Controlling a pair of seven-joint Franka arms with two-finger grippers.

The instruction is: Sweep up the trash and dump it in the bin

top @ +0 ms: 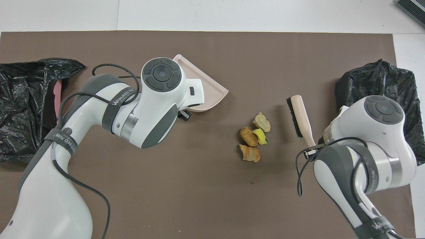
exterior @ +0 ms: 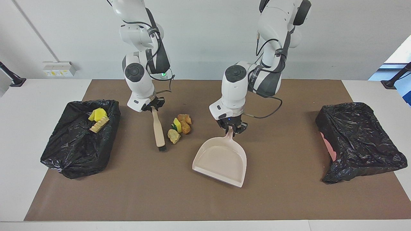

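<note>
The dustpan's open edge (top: pixel 205 75) is aimed past the pile of chunks, so the robot's left gripper should turn the dustpan toward the chunks (top: pixel 255 137) before the right gripper sweeps them in.
Several small food-like chunks of trash (exterior: pixel 179 126) (top: pixel 254 137) lie in a loose pile on the brown mat. My right gripper (exterior: pixel 153 107) is shut on the handle of a beige brush (exterior: pixel 159 131) (top: pixel 300 114). The brush's bristle end is held up above the mat, just beside the pile toward the right arm's end. My left gripper (exterior: pixel 231 129) is shut on the handle of the beige dustpan (exterior: pixel 221 158) (top: pixel 206 96). The dustpan is turned at an angle, beside the pile toward the left arm's end. In the overhead view the arms hide most of both grippers.
A black-lined bin (exterior: pixel 80 138) (top: pixel 375 83) at the right arm's end holds yellow and beige chunks (exterior: pixel 98 118). A second black-lined bin (exterior: pixel 356 138) (top: pixel 26 99) sits at the left arm's end. The brown mat (exterior: pixel 289 199) covers the table's middle.
</note>
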